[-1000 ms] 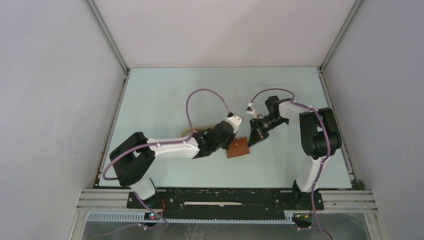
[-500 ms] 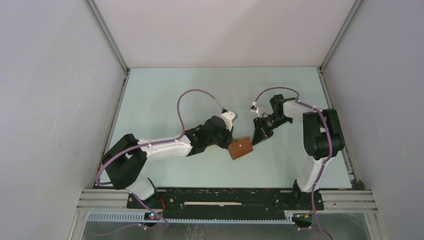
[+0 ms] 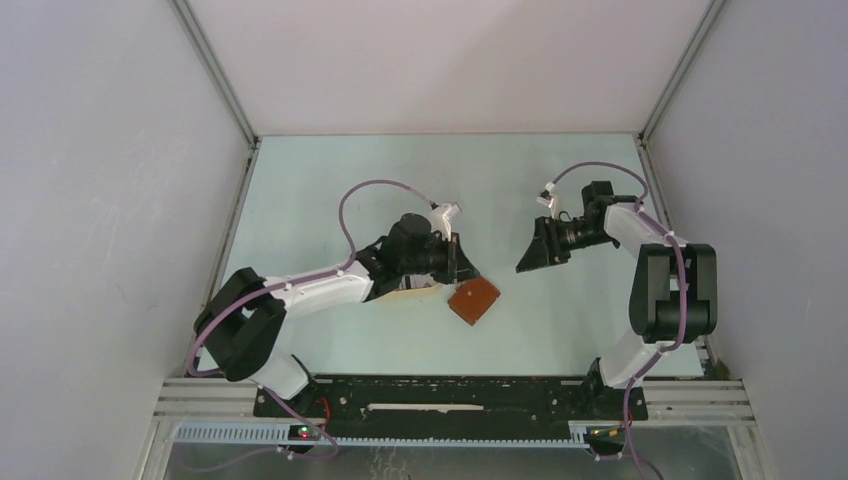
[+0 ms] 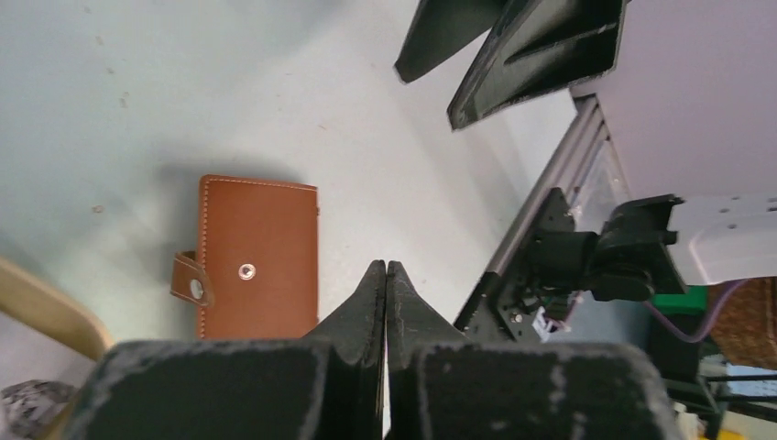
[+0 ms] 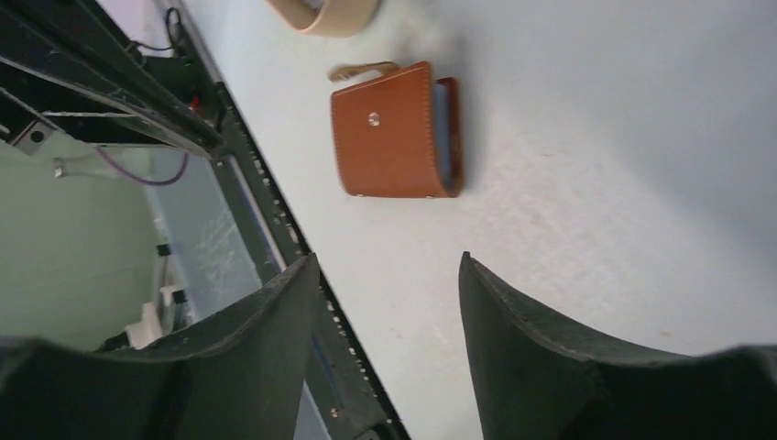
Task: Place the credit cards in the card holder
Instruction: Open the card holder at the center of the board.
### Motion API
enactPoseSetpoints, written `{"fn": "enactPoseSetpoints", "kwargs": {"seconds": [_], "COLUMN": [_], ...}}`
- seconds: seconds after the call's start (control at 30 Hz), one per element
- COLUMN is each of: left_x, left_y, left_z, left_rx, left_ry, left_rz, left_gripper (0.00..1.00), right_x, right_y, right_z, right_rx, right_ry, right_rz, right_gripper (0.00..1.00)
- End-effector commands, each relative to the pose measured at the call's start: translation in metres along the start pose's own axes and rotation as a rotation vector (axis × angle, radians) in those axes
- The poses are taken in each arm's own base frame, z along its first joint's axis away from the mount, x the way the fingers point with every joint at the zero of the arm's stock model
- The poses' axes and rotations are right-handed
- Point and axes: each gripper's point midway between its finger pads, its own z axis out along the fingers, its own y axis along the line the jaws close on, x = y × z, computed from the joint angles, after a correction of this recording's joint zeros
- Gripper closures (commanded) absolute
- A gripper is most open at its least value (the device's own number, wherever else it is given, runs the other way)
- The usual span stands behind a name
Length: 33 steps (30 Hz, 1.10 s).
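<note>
My right gripper is away from the folded card holder's loose [image 3: 474, 300], tray-facing strap, so my left gripper should grab the strap [image 4: 191, 280] and pull the card holder open.
The card holder [image 3: 473, 300] lies folded on the table between both arms, a reddish-brown leather wallet with white stitching. In the left wrist view the card holder [image 4: 259, 257] shows its snap button, and its strap hangs loose at the left side. My left gripper [image 4: 386, 266] is shut and empty, just right of it and off its surface; from above the left gripper [image 3: 458, 265] sits just beyond it. My right gripper [image 5: 388, 258] is open with nothing between its fingers, well back from the card holder [image 5: 394, 137]. From above the right gripper [image 3: 527, 262] is to its right. In the right wrist view, a pale grey edge shows inside the card holder's open side.
An oval cream tray [image 3: 418, 289] lies partly under the left arm, its rim [image 4: 46, 307] close to the wallet's strap side. The tray [image 5: 325, 14] also shows past the wallet from the right wrist. The black base rail [image 3: 450, 395] runs along the near edge.
The right gripper opened, let go of the card holder and drew back to the right. The left gripper pulled away toward the far side. The card holder now rests alone on the table.
</note>
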Motion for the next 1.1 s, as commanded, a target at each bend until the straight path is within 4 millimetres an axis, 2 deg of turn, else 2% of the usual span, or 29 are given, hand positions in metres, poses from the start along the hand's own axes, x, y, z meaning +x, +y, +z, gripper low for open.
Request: {"fn": "enactPoseSetpoints", "kwargs": {"seconds": [0.0,0.17,0.27,0.33,0.4,0.47,0.53,0.7,0.87,1.07], "left_x": [-0.008,-0.004,0.003,0.009,0.013,0.018,0.021,0.022,0.019,0.023], "left_y": [-0.022,-0.015,0.015,0.033,0.044,0.051,0.053,0.058,0.080,0.086], "left_z": [0.001,0.003,0.002,-0.002,-0.005,-0.005,0.000,0.018,0.014,0.020], "left_rx": [0.103,0.092,-0.057,-0.151,-0.205,-0.255,-0.292,-0.389,-0.542,-0.552], "left_ry": [-0.016,-0.017,0.003,0.027,0.043,0.064,0.090,0.164,0.180,0.198], "left_rz": [-0.052,-0.075,-0.056,-0.029,0.008,0.041,0.073,0.166,0.216,0.219], "left_gripper": [1.00,1.00,0.98,0.82,0.66,0.56,0.50,0.45,0.45,0.47], "right_x": [0.010,0.020,0.019,0.019,0.019,0.018,0.017,0.018,0.018,0.018], "right_y": [0.033,0.022,0.024,0.024,0.023,0.019,0.017,0.011,0.009,0.007], "right_z": [0.014,0.031,0.035,0.038,0.039,0.038,0.037,0.036,0.035,0.036], "right_rx": [-0.138,-0.088,-0.078,-0.072,-0.066,-0.062,-0.063,-0.061,-0.056,-0.063], "right_ry": [0.021,0.091,0.097,0.105,0.106,0.103,0.098,0.093,0.094,0.097], "right_rz": [0.067,0.075,0.047,0.037,0.037,0.043,0.057,0.079,0.080,0.088], "right_gripper": [0.31,0.29,0.29,0.29,0.29,0.29,0.30,0.30,0.30,0.30]}}
